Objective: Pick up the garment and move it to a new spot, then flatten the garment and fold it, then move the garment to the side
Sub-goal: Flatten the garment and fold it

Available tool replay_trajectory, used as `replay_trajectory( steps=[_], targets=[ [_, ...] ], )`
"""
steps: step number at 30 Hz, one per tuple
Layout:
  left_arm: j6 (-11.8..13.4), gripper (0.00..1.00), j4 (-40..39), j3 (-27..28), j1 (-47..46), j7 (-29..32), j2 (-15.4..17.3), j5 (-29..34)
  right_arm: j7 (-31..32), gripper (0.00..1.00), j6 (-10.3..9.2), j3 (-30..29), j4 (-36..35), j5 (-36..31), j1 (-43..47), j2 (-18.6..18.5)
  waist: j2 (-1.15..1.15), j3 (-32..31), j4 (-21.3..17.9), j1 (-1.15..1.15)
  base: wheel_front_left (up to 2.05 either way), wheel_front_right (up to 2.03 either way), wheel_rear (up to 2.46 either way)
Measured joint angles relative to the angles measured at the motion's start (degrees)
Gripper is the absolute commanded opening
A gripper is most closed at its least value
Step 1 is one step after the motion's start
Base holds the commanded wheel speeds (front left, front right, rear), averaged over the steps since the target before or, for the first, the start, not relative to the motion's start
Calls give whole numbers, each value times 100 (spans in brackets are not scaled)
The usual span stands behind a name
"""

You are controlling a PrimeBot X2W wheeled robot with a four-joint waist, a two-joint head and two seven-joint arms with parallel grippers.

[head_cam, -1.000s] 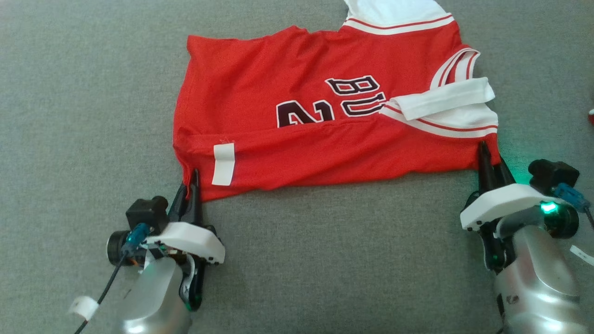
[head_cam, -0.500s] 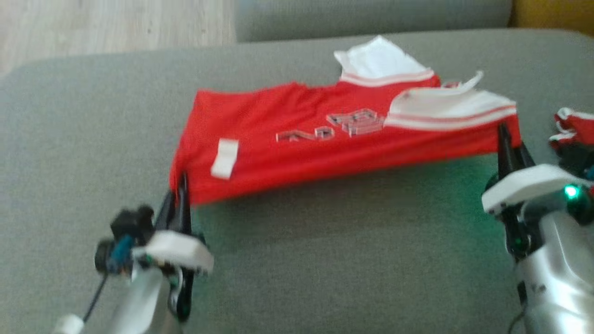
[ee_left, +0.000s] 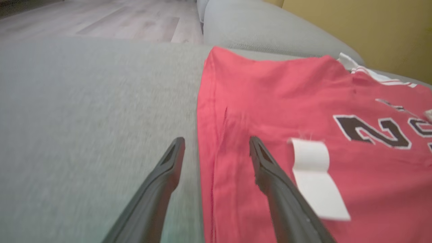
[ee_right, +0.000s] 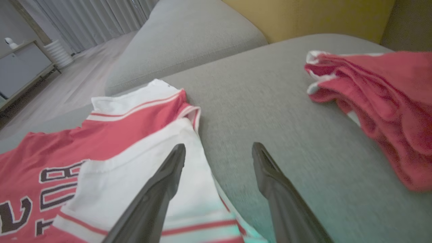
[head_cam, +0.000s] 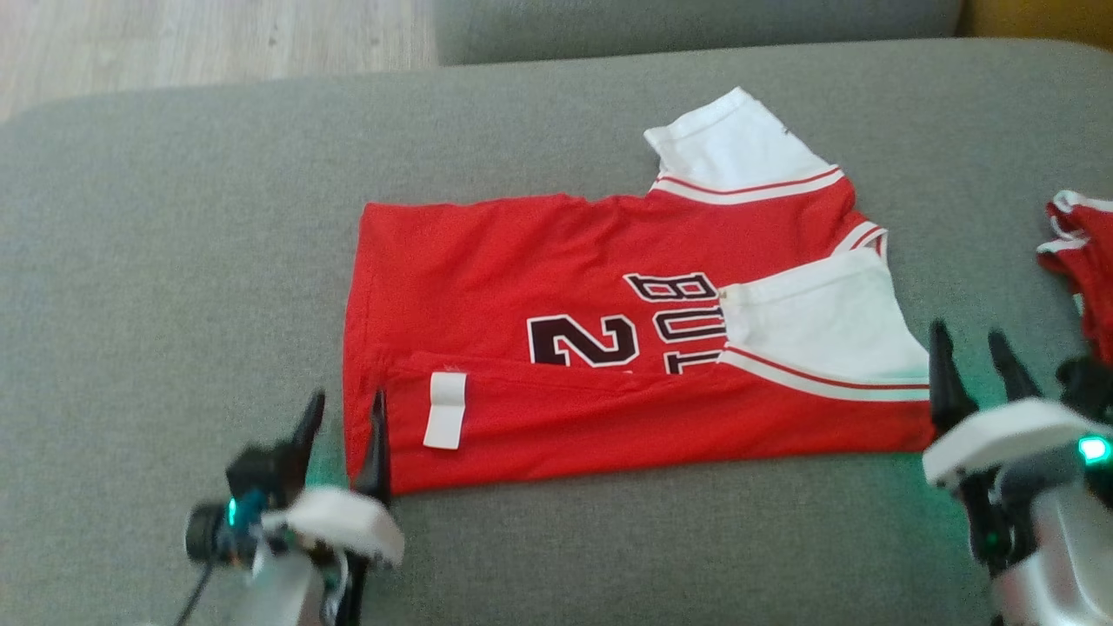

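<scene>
The garment's far side (head_cam: 490,240) will cover the number and the top of the tag when I fold it over, because the garment's near fold (head_cam: 574,422) lies flat.
The garment (head_cam: 556,287) is a red jersey with white sleeves and dark lettering, lying on a grey sofa cushion (head_cam: 174,261) with its near long edge folded over and a white tag (head_cam: 445,410) on the fold. My left gripper (head_cam: 343,413) stands open at the garment's near left corner; in the left wrist view the left gripper (ee_left: 216,145) straddles the red hem (ee_left: 206,135). My right gripper (head_cam: 967,348) stands open just off the near right corner; in the right wrist view the right gripper (ee_right: 217,152) has one finger over the white sleeve (ee_right: 141,175).
A second crumpled red and white garment (head_cam: 1078,261) lies at the cushion's right edge, also in the right wrist view as a red heap (ee_right: 381,101). Another sofa cushion (head_cam: 696,26) and wood floor (head_cam: 217,35) lie beyond. Bare cushion stretches left and near.
Both grippers have opened and let go of the garment's near corners. The lifted near edge now lies flat, folded over the jersey. The camera has tilted up, showing floor and a far cushion.
</scene>
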Motion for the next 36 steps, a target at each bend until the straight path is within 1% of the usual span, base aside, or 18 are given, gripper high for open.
replay_trajectory(
  steps=[4, 7, 9, 13, 16, 18, 21, 24, 28, 31, 32, 33, 34, 35, 36],
  targets=[
    [-152, 100, 125, -69, -795, 30, 170, 134, 19, 100, 0, 33, -172, -113, -355, 8, 0, 210, 38, 0, 0, 0, 0],
    [-281, 100, 380, -222, -1601, 480, 436, 134, 55, 100, 0, 186, -241, -174, -646, 5, 0, 412, 45, 1, 0, 0, 0],
    [-348, 100, 492, -314, -2103, 776, 550, 83, 105, 100, 0, 287, -257, -204, -870, -7, 0, 554, 44, 1, 0, 0, 0],
    [-389, 100, 575, -847, -2819, 1306, 800, -214, 144, 100, 0, 535, -279, -286, -1284, -93, 0, 847, 13, 2, 0, 0, 0],
    [-393, 100, 539, -1385, -3084, 1607, 1002, -545, 144, 100, 0, 710, -281, -346, -1583, -123, 0, 1058, -34, 2, 0, 0, 0],
    [-394, 100, 528, -1650, -3165, 1733, 1123, -824, 144, 100, 0, 834, -280, -346, -1749, -123, 0, 1180, -69, 2, 0, 0, 0],
    [-394, 100, 554, -1850, -3226, 1711, 1292, -1078, 143, 100, 0, 967, -274, -346, -1908, -121, 0, 1326, -117, 1, 0, 0, 0],
    [-394, 100, 744, -1911, -3318, 1575, 1377, -1131, 141, 100, 0, 1053, -269, -343, -1971, -123, 0, 1450, -143, 1, 0, 0, 0],
    [-394, 100, 895, -2069, -3455, 1421, 1338, -1282, 144, 100, 0, 1126, -249, -286, -2103, -174, 0, 1599, -137, 1, 0, 0, 0],
    [-394, 100, 906, -2285, -3561, 1361, 1273, -1430, 223, 100, 0, 1223, -229, -287, -2315, -331, 0, 1700, -100, 1, 0, 0, 0],
    [-394, 88, 906, -2339, -3602, 1352, 1268, -1471, 278, 100, 0, 1248, -215, -287, -2414, -377, 0, 1731, -82, 1, 0, 0, 0],
    [-394, 50, 909, -2405, -3648, 1323, 1263, -1508, 353, 100, 0, 1262, -190, -288, -2516, -425, 0, 1757, -59, 0, 0, 0, 0],
    [-394, 21, 925, -2475, -3696, 1276, 1263, -1512, 434, 100, 0, 1281, -143, -288, -2625, -479, 0, 1779, -31, 1, 0, 0, 0],
    [-394, 0, 942, -2503, -3731, 1207, 1259, -1512, 506, 100, 0, 1293, -91, -292, -2741, -534, 0, 1800, 1, 1, 0, 0, 0],
    [-394, 0, 968, -2520, -3763, 1136, 1254, -1513, 564, 100, 0, 1301, -33, -304, -2857, -580, 0, 1818, 38, 1, 0, 0, 0]
  ],
)
